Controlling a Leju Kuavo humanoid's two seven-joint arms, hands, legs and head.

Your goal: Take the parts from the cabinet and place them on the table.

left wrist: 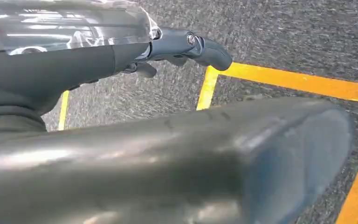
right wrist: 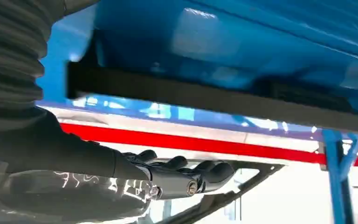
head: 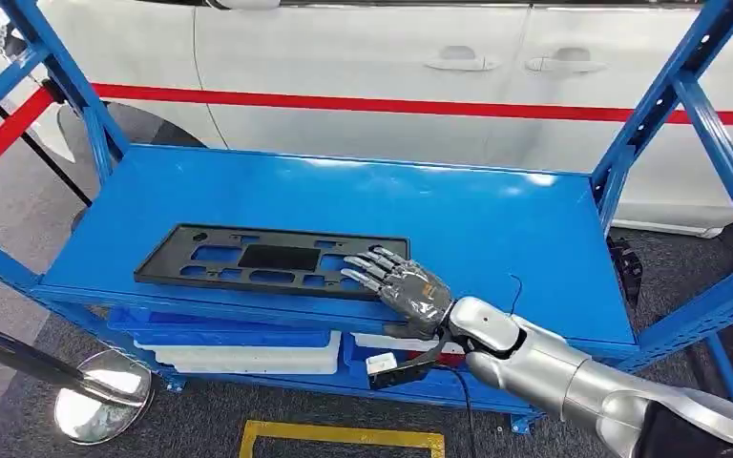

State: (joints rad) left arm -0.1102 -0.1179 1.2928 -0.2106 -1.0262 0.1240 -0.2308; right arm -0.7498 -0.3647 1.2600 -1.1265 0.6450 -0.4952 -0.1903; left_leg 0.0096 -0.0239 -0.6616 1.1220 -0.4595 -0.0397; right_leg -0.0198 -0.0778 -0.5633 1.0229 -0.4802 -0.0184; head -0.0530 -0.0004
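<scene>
My gripper will lift the part (head: 280,258) by its end, and the part will stay straight, because a raised rim (head: 256,288) runs straight along the black part's front edge.
A flat black plate-shaped part (head: 267,258) with several cut-outs lies on the blue cabinet shelf (head: 496,210), near its front edge. My right hand (head: 406,284) reaches over the part's right end, fingers spread across its top and thumb down by the shelf's front lip. The right wrist view shows the part's black edge (right wrist: 214,98) against the blue shelf. There my right hand (right wrist: 182,179) has straight fingers, a gap to that edge, and nothing in its grasp. My left hand (left wrist: 168,51) hangs over grey floor and holds nothing.
Blue uprights (head: 668,105) frame the shelf on both sides. White and blue bins (head: 248,353) sit on the lower level. A chrome stanchion base (head: 100,386) stands at the front left. A white car (head: 363,57) is behind a red barrier belt. Yellow tape (head: 344,437) marks the floor.
</scene>
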